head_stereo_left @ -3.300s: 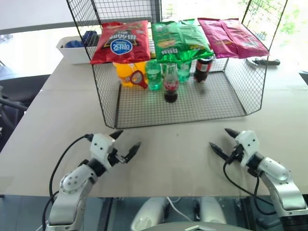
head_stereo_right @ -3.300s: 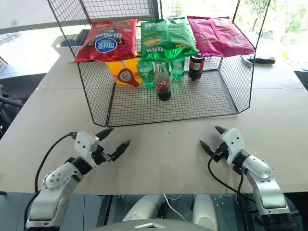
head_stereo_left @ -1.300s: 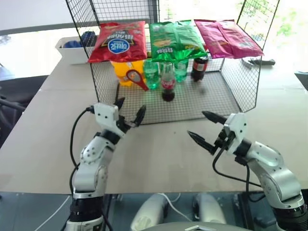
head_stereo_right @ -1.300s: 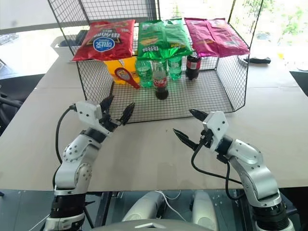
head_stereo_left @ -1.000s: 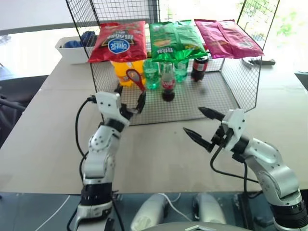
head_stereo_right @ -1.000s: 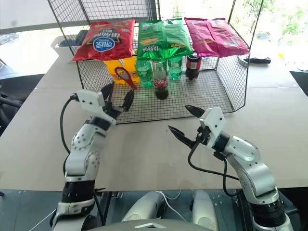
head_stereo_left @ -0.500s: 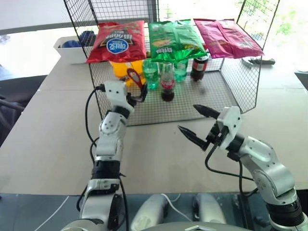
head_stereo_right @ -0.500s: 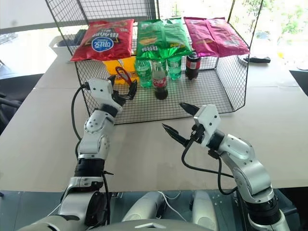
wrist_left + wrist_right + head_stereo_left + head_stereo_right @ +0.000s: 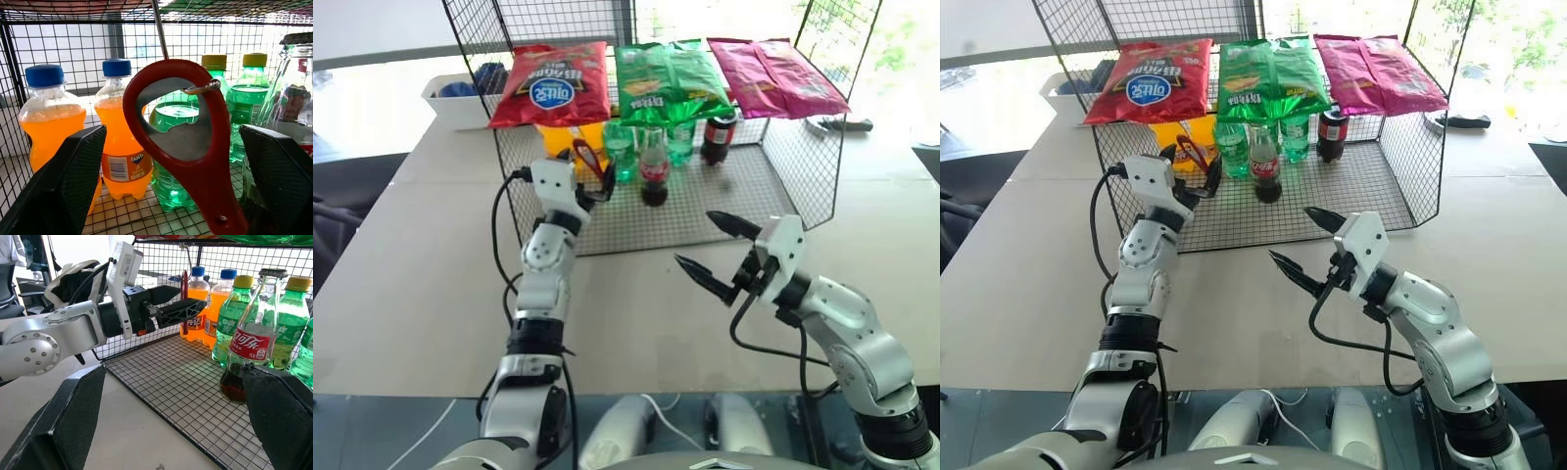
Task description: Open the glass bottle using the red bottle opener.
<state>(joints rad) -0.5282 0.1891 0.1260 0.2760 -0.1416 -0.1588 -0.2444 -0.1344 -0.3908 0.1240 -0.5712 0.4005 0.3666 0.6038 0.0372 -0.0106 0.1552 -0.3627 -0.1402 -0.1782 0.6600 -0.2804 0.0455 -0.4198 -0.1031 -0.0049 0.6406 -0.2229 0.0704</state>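
Note:
The red bottle opener will come off and leave the hook hanging when I pull the opener, because the hook's open tip sticks through the ring.
The red bottle opener hangs by its ring from a metal hook at the wire cage's left front, in front of the orange bottles. My left gripper reaches into the cage, open, with one finger on each side of the opener and a gap to it on both sides. The glass bottle of dark cola stands upright on the mesh floor, to the right of the opener; its cap is on. My right gripper hovers open over the table in front of the cage, holding nothing.
Green plastic bottles, orange soda bottles and a dark plastic cola bottle stand behind the glass bottle. Three chip bags lie on the cage top. A white bin sits on the table at the back left.
My left gripper has moved forward into the cage until its fingers flank the hanging opener, and they have stayed open. The right arm has moved a little to the left.

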